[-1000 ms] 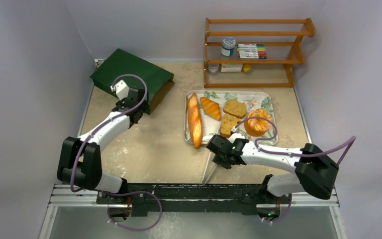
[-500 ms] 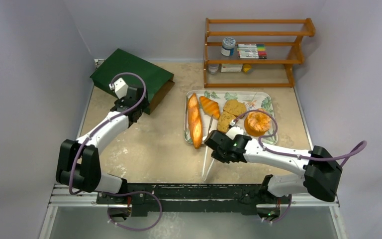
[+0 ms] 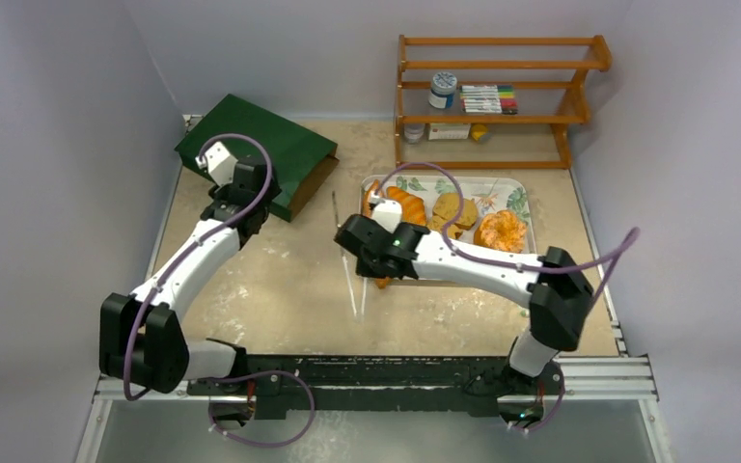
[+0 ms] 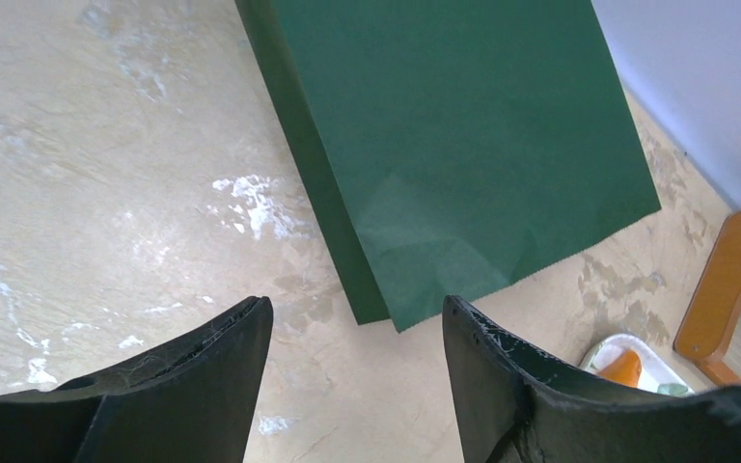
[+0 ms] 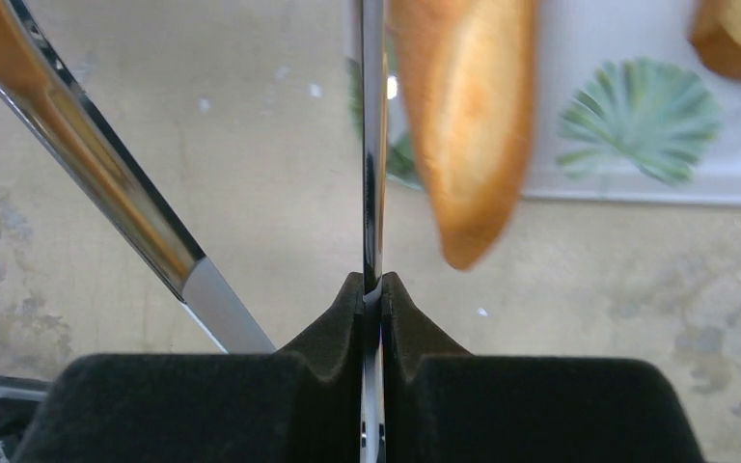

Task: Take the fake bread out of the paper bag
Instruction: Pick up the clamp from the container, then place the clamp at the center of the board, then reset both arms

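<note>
My right gripper should go on moving the tongs to the tabletop (image 3: 309,249) toward the paper bag before it lets go, because fake bread is on the tray (image 3: 407,204) and that spot is free.
The dark green paper bag (image 3: 256,145) lies flat at the back left, its brown mouth facing right; it also shows in the left wrist view (image 4: 463,145). My left gripper (image 3: 256,210) (image 4: 357,328) is open and empty, just short of the bag's near corner. The fake bread lies on a tray (image 3: 516,188): a baguette (image 3: 383,280) (image 5: 468,116) partly under my right arm, a croissant (image 3: 407,204), brown slices (image 3: 453,207) and a crinkly orange pastry (image 3: 500,230). My right gripper (image 3: 362,246) (image 5: 373,285) is shut on metal tongs (image 3: 352,289) (image 5: 373,145) beside the tray's left edge.
A wooden shelf (image 3: 497,101) with a jar, markers and small boxes stands at the back right. Grey walls close in the table on three sides. The tongs' free arm (image 5: 106,183) runs from front to back over the table.
My right arm has swung left and away from the front edge with the tongs, now over the baguette end of the tray. My left gripper has moved slightly toward the bag.
</note>
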Controlling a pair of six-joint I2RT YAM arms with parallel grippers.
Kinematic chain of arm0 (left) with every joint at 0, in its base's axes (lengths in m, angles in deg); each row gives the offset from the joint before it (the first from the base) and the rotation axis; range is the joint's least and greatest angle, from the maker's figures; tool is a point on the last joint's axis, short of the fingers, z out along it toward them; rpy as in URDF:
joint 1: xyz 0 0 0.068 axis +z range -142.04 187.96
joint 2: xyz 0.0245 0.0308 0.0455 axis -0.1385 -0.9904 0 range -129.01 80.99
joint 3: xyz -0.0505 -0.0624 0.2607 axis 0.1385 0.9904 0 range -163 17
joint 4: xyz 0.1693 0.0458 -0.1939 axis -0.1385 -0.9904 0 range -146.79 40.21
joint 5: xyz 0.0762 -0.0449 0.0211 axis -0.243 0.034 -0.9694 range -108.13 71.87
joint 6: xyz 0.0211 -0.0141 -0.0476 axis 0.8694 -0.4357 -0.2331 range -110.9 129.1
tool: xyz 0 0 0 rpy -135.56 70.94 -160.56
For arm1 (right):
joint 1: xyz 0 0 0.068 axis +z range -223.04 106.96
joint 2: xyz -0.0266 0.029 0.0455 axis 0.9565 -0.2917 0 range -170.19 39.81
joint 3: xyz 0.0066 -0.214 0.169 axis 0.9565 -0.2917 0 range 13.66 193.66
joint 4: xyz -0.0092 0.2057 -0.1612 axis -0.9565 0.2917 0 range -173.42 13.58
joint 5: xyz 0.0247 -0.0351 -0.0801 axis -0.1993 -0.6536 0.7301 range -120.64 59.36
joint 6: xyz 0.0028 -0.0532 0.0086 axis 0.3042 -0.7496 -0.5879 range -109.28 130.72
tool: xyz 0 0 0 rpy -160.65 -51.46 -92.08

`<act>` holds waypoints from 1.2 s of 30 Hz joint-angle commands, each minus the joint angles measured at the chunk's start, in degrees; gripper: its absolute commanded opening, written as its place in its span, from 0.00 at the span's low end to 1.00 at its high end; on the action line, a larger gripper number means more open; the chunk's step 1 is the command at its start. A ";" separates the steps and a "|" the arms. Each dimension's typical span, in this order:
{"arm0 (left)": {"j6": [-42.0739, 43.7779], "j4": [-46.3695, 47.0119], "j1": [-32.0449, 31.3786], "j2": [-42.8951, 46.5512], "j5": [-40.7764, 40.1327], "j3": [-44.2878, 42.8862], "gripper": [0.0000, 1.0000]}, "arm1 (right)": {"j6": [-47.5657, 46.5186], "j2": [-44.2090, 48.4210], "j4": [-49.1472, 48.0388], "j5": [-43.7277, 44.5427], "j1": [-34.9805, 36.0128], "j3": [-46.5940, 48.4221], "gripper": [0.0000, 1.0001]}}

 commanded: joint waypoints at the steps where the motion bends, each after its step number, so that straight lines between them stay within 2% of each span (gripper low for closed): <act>1: 0.04 -0.48 1.62 3.72 -3.87 -1.95 0.65 | -13.40 -7.86 -3.14 -1.72 -1.01 9.87 0.00; 10: -2.57 -0.17 3.85 7.40 -5.92 1.71 0.65 | -22.96 -30.52 -5.23 -11.40 -5.60 30.72 0.00; 17: -2.63 -0.81 4.47 9.11 -6.11 3.04 0.65 | -23.03 -34.70 -6.13 -14.47 -6.12 32.77 0.00; 18: -2.63 -0.82 4.52 9.30 -6.02 3.25 0.65 | -23.01 -34.97 -6.22 -14.70 -6.11 32.47 0.02; 19: -2.63 -0.87 4.60 9.46 -6.01 3.53 0.65 | -23.01 -35.13 -6.30 -14.76 -6.08 31.96 0.05; 21: -2.63 -0.99 4.63 9.74 -6.01 3.79 0.65 | -23.00 -34.96 -7.03 -14.59 -6.14 30.61 0.20; 24: -2.14 -1.33 4.61 10.02 -6.09 3.72 0.65 | -22.96 -33.38 -9.03 -12.97 -6.15 28.24 0.54; 25: -1.96 -1.50 4.61 10.13 -6.05 3.59 0.65 | -23.26 -32.64 -9.80 -12.43 -6.15 27.59 0.71; 26: -1.81 -1.74 4.61 10.15 -6.09 3.58 0.65 | -23.72 -31.89 -10.44 -12.01 -6.14 27.26 0.95; 28: -1.55 -2.53 4.61 10.29 -6.29 2.95 0.65 | -24.81 -30.63 -10.86 -11.44 -6.04 27.37 1.00; 32: 0.29 -4.70 4.61 10.84 -7.61 0.24 0.65 | -26.66 -26.12 -11.03 -8.21 -5.56 28.60 1.00; 36: 2.60 -5.46 4.61 11.55 -9.17 -3.32 0.67 | -29.44 -17.70 -11.41 -2.75 -5.76 28.59 1.00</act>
